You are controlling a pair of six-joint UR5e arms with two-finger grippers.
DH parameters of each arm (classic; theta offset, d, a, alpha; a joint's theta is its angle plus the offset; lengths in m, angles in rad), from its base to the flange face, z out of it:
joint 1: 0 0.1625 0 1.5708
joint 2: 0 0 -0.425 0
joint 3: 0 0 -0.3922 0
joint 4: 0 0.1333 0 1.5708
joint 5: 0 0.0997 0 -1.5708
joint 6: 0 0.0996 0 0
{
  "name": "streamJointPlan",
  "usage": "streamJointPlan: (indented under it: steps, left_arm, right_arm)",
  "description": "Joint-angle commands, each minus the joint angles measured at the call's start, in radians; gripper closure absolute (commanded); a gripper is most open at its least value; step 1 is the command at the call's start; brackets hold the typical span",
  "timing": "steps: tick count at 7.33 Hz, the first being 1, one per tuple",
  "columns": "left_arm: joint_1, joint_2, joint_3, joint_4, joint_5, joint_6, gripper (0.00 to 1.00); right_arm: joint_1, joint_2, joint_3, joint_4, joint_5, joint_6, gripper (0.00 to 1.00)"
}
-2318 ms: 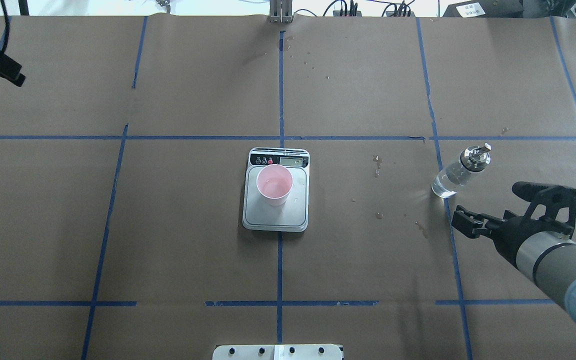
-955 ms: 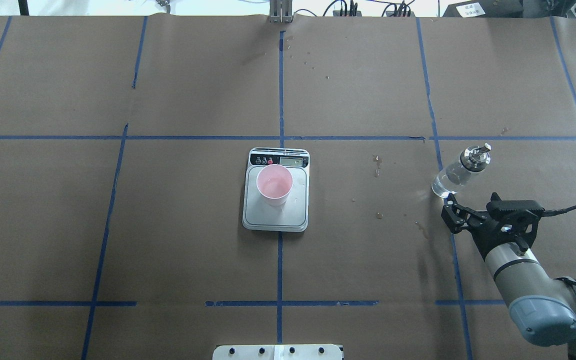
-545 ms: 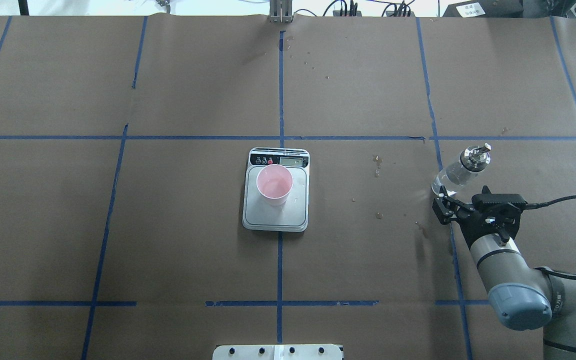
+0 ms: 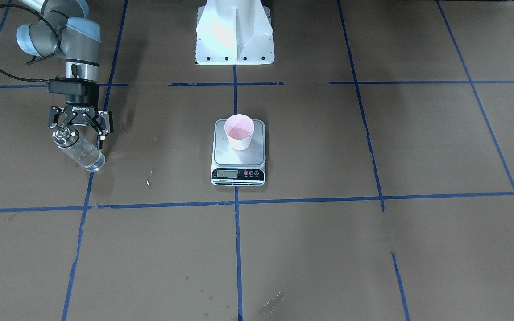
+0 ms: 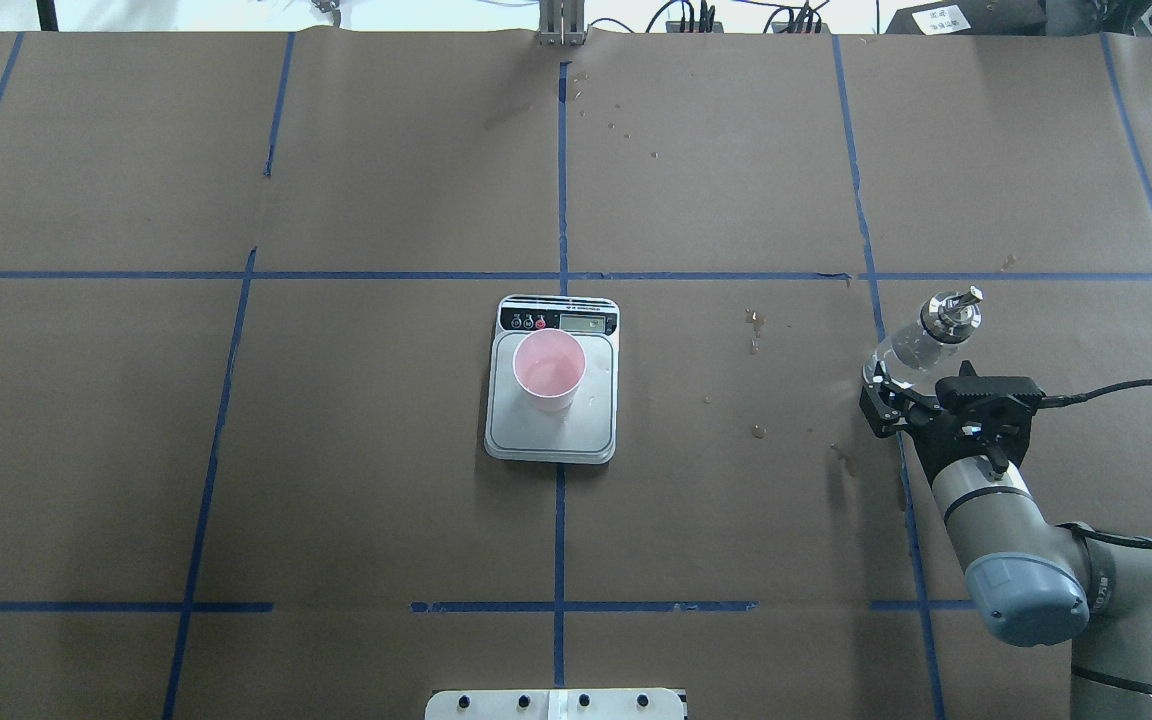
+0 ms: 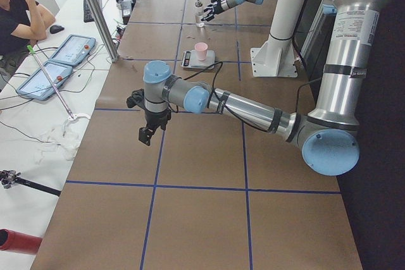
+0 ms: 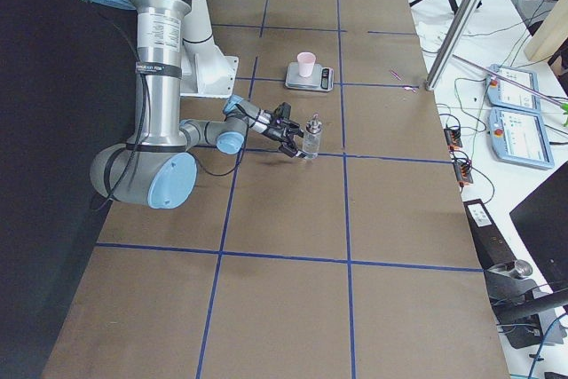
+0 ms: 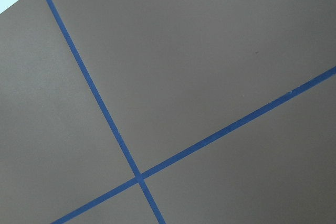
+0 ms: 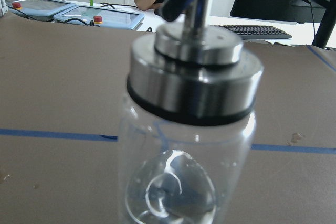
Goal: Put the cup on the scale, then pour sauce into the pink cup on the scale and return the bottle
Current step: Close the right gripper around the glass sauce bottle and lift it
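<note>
My gripper will tip the bottle to pour, and the black flap (image 9: 177,3) will then swing open on its own, because it hangs at a slant across the metal spout (image 9: 198,17).
The pink cup (image 5: 549,368) stands upright on the scale (image 5: 536,435) at the table's middle; both also show in the front view, the cup (image 4: 239,131) on the scale (image 4: 221,157). The glass bottle (image 5: 921,340) with its metal spout stands at the right, with a little clear sauce (image 9: 173,198) in its bottom. My right gripper (image 5: 891,388) is open, its fingers on either side of the bottle (image 4: 80,154), not closed on it. My left gripper (image 6: 147,134) hangs far off at the table's left end; its state is unclear.
Brown paper with a blue tape grid covers the table. Wet stains (image 5: 756,330) lie between the scale and the bottle. The robot's white base (image 4: 234,35) stands behind the scale. An operator (image 6: 16,4) and tablets (image 6: 69,49) are beyond the far edge.
My right gripper has moved down to the bottle, its open fingers now around it. The left arm has left the overhead view. Cup, scale and bottle have not moved.
</note>
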Motion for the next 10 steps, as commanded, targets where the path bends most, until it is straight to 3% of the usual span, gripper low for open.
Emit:
streamJointPlan:
  steps: [1,3,8,9,10]
  left_arm:
    - [0.000,-0.001,0.000,0.000,0.000,-0.006,0.00]
    - [0.000,-0.006,0.000,0.000,0.000,-0.007,0.00]
    - [0.000,-0.023,0.000,0.000,-0.002,-0.047,0.00]
    - [0.000,-0.026,0.000,0.000,-0.002,-0.049,0.00]
    - [0.000,-0.026,0.000,0.002,-0.002,-0.049,0.00]
  right_arm:
    - [0.011,0.006,-0.003,0.000,0.000,-0.004,0.00]
    - [0.039,0.059,-0.013,-0.002,0.005,-0.048,0.00]
    - [0.079,0.072,-0.052,-0.002,0.017,-0.048,0.00]
    - [0.080,0.082,-0.052,-0.002,0.017,-0.047,0.47]
    - [0.083,0.084,-0.052,0.000,0.020,-0.053,0.99]
